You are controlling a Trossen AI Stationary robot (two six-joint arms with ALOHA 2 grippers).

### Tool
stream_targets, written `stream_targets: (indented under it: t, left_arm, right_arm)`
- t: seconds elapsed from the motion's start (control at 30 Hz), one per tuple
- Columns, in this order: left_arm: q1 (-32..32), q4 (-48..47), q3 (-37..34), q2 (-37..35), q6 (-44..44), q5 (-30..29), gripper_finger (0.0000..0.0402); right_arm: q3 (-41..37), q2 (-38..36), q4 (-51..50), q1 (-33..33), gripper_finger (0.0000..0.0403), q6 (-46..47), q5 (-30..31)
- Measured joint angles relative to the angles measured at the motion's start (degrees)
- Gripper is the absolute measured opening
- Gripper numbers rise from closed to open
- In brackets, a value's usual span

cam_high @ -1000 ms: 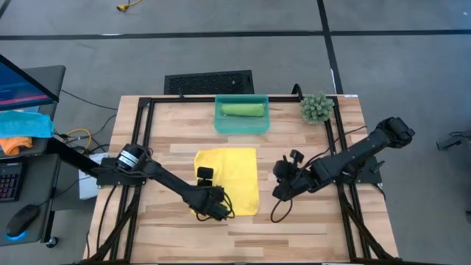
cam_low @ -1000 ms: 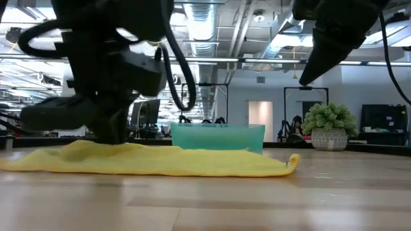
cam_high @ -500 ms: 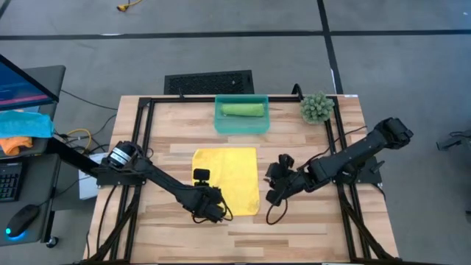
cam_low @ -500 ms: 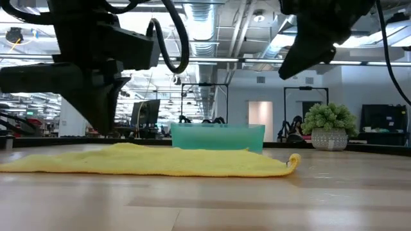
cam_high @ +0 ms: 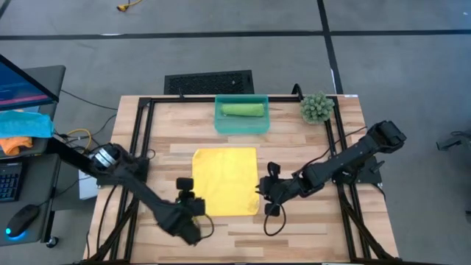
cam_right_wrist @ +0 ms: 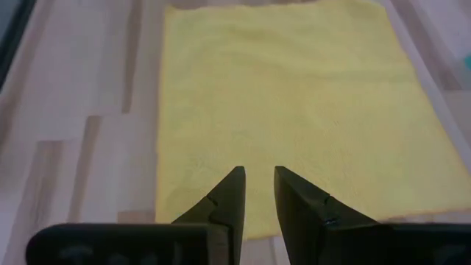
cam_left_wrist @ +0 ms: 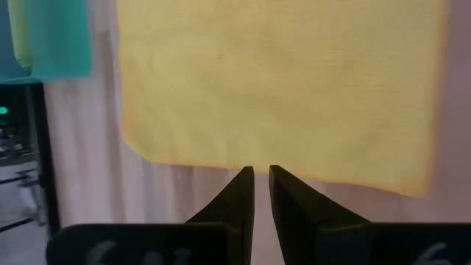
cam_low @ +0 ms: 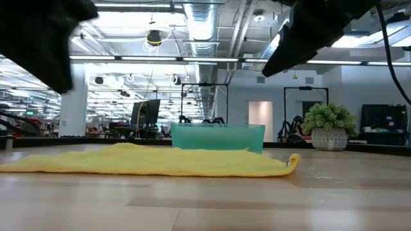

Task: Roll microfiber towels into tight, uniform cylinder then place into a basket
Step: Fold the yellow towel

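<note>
I can see the yellow towel spread flat and its near corner curled up (cam_low: 293, 162), so I should now move my right gripper toward that corner (cam_high: 256, 213) and open its fingers over it.
The yellow towel (cam_high: 226, 182) lies spread flat on the table; in the low view the yellow towel (cam_low: 154, 160) rests low on the wood with a small curl at its right end. A rolled light green towel (cam_high: 243, 110) lies in the teal basket (cam_high: 221, 125) at the far edge. My left gripper (cam_high: 193, 207) hangs above the table by the yellow towel's left edge, near the near corner, shut, with nothing between its fingers (cam_left_wrist: 239, 191). My right gripper (cam_high: 260, 194) hovers at the towel's right edge, its fingers (cam_right_wrist: 228, 191) a little apart and holding nothing.
A small potted plant (cam_high: 316, 107) stands at the far right corner, and a black grille panel (cam_high: 208, 82) lies beyond the far edge. Black frame rails (cam_high: 140, 132) run along the table's sides. Bare wood lies near the front edge (cam_high: 294, 239).
My left gripper has lifted off the yellow towel's near left part and drawn back toward the table's left and near edges. My right gripper has moved left toward the towel's right edge and tipped further down. The towel stays flat in place.
</note>
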Motion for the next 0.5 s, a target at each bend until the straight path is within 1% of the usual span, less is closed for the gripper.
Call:
stream_targets:
  t: [0.07,0.27,0.37,0.5]
  left_arm:
    - [-2.41,-0.02,0.0,-0.68,-2.9,-0.45,0.0037]
    - [-8.51,0.14,0.0,-0.88,-8.41,-3.08,0.0037]
    - [-10.44,0.55,0.0,-0.88,-10.29,-4.63,0.0037]
    - [-11.07,0.53,0.0,-0.88,-11.12,-4.38,0.0037]
  right_arm:
    - [0.0,-0.03,0.93,0.59,0.0095,-1.46,-0.25]
    - [3.04,-0.09,1.29,4.2,0.0095,-10.74,-0.09]
    - [4.79,-0.11,1.41,5.66,0.0095,-12.47,-0.04]
    - [5.22,-0.13,1.34,6.75,0.0095,-12.49,-0.06]
